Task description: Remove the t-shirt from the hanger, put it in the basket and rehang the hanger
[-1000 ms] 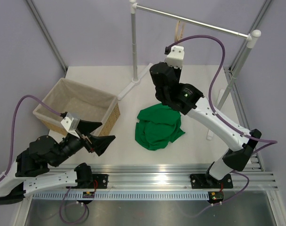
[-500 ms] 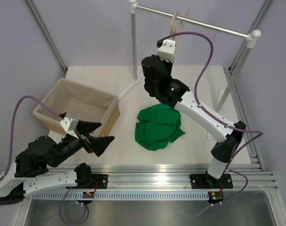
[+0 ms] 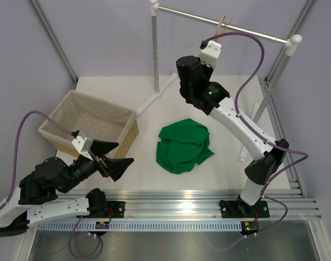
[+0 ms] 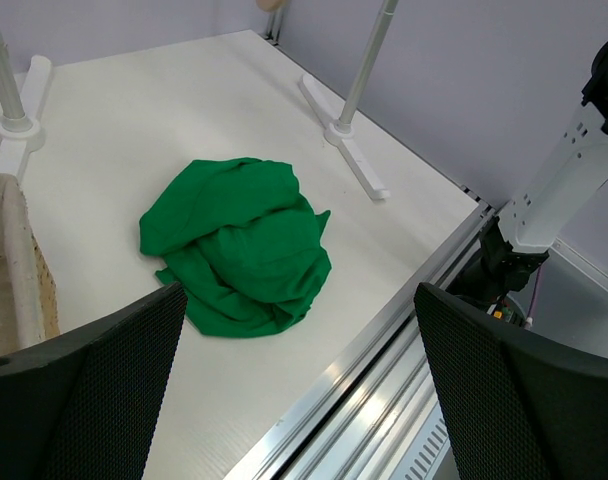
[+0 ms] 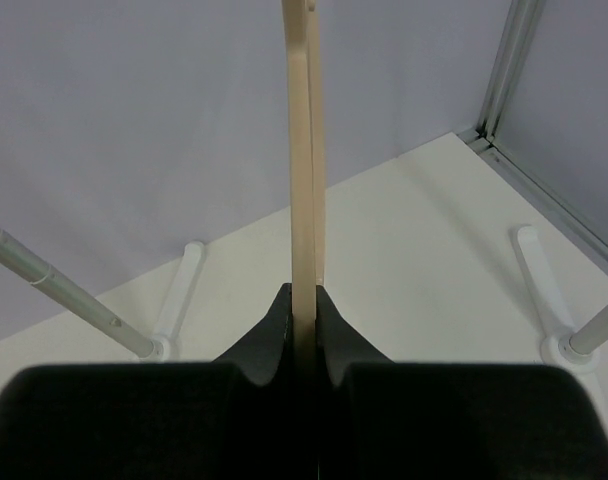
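The hanger's top (image 3: 221,22) is across the silver rail (image 3: 231,26), so the robot's right gripper should go on guiding the hanger there and let go once the hanger's hook rests over the rail.
The bright green t-shirt (image 3: 183,146) lies crumpled in a heap on the white table, off the hanger; it also shows in the left wrist view (image 4: 241,243). The pale beige wooden hanger (image 5: 303,150) stands edge-on between my right gripper's (image 5: 304,300) fingers, which are shut on it. In the top view the hanger (image 3: 221,25) is up at the silver rail, with the right arm raised beneath it. My left gripper (image 3: 122,162) is open and empty, high at the near left, well apart from the t-shirt.
A fabric-lined wicker basket (image 3: 84,102) stands at the left. The silver rail (image 3: 241,30) spans the back on two white posts (image 3: 155,49), whose feet (image 4: 346,132) rest on the table. An aluminium track (image 3: 176,204) runs along the near edge.
My right arm has swung the hanger to the right and up along the rail. The t-shirt and the left arm have not moved.
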You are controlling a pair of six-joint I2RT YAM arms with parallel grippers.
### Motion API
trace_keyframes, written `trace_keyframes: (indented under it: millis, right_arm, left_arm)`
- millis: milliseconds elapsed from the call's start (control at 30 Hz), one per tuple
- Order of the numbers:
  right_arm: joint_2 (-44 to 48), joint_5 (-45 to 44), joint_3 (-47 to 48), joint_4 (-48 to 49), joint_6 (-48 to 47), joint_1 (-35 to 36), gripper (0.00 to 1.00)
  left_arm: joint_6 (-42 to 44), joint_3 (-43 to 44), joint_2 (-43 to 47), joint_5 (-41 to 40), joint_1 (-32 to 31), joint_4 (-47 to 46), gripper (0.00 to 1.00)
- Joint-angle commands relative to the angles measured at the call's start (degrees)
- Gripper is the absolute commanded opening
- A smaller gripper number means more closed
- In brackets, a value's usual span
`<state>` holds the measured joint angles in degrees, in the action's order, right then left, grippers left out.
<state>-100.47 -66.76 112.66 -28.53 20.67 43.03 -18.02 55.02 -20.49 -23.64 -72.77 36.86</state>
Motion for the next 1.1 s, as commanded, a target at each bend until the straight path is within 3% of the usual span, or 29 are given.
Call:
trace_keyframes:
  millis: [0,767,833,967,1000,1067]
  right_arm:
    - [0.62,0.93,1.16,-2.05,5.52,-1.71,0.00]
    - [-3.95,9.54,3.35,-6.18,10.45,-6.20,0.01]
    - [-3.60,10.51,3.27,-6.45,10.27,-6.20,0.14]
    - [-2.11,10.95,2.39,-5.84,8.96,-6.20,0.27]
    - [-1.32,11.39,2.04,-5.57,8.43,-6.20,0.41]
    - [0.17,12.97,1.60,-5.48,7.38,-6.20,0.54]
  left_arm:
    - [-0.09,-0.44,-1.13,0.08,-0.18,-2.23,0.99]
    - [-0.08,-1.67,-0.60,1.49,-0.26,-2.67,0.99]
    - [0.00,-1.85,-0.43,2.10,-0.26,-3.11,0.99]
    - [0.35,-1.68,0.36,1.93,-0.26,-3.11,0.99]
    - [0.44,-1.68,0.45,1.76,-0.26,-3.02,0.99]
    - [0.62,-1.68,0.63,1.49,-0.18,-3.11,0.99]
